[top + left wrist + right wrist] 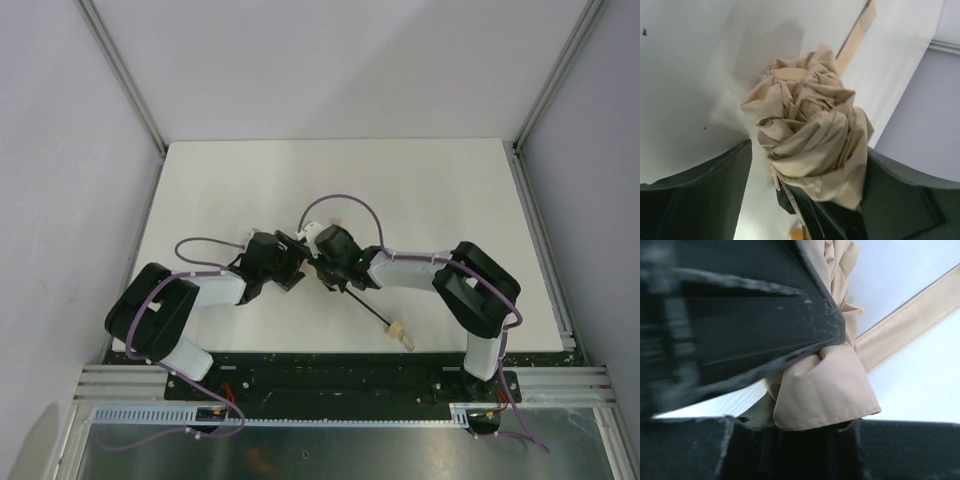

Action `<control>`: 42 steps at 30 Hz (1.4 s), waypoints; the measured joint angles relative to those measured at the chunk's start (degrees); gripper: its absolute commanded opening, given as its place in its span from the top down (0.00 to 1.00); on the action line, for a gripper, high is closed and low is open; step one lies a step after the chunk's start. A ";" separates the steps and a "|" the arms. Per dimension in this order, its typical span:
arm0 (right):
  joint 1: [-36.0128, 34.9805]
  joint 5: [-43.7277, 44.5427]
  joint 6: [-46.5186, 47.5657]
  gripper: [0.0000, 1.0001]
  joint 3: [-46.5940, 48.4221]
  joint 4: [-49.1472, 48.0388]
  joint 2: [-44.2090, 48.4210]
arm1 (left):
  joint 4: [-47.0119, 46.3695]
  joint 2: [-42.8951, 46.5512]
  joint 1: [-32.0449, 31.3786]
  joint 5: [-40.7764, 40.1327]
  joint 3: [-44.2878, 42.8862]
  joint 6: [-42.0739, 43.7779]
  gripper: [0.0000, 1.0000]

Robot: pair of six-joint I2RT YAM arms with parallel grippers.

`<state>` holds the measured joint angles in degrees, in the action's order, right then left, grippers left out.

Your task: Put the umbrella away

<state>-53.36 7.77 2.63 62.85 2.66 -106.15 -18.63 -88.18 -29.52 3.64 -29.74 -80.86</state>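
The bunched fabric (805,120) is loose between my left gripper's fingers. That gripper should close on the whole bunch (814,165) before my right gripper leaves its fold to go to the strap.
The umbrella (366,311) lies on the white table (420,190) between the two arms. Its thin black shaft runs to the small tan handle (400,335) near the front edge. My left gripper (298,262) straddles the bunched tan fabric (810,130). The cloth rests against the right finger (910,192), and table shows between it and the left finger (695,195). My right gripper (326,262) is shut on a fold of the fabric (825,390). A flat tan strap (910,325) trails away across the table. The grippers hide most of the canopy in the top view.
Aluminium frame posts (125,75) and pale walls enclose the table on the left, right and back. A black rail (330,370) runs along the front edge by the arm bases. Purple cables (340,200) loop above both wrists.
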 measured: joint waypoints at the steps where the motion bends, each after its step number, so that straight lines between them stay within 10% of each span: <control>1: 1.11 -2.80 -0.13 1.00 -0.13 -0.28 0.07 | -0.15 0.22 0.11 -0.04 0.02 0.15 0.12; 12: 13.97 -39.85 -6.25 1.00 -1.95 -4.72 -2.27 | -6.01 -2.93 -1.38 3.26 0.48 1.31 0.23; 21: 17.53 -51.63 -12.00 1.00 -2.01 -9.40 -6.40 | -7.67 -4.22 -1.64 3.63 0.52 0.83 0.78; 24: 17.66 -52.13 -12.74 0.78 -2.01 -9.57 -6.71 | -7.50 -4.02 -1.66 3.58 0.74 0.90 0.94; 32: 13.14 -39.34 -11.65 0.23 -1.99 -1.38 -1.07 | -7.43 -2.62 -2.21 4.11 1.79 1.75 1.00; 42: -4.90 -0.87 -2.95 0.23 -1.95 6.56 3.06 | -6.47 -0.31 -2.34 6.62 4.04 1.25 1.00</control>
<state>-58.26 6.90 -0.32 60.90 9.21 -103.09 -25.10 -88.49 -31.86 10.26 -25.69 -79.61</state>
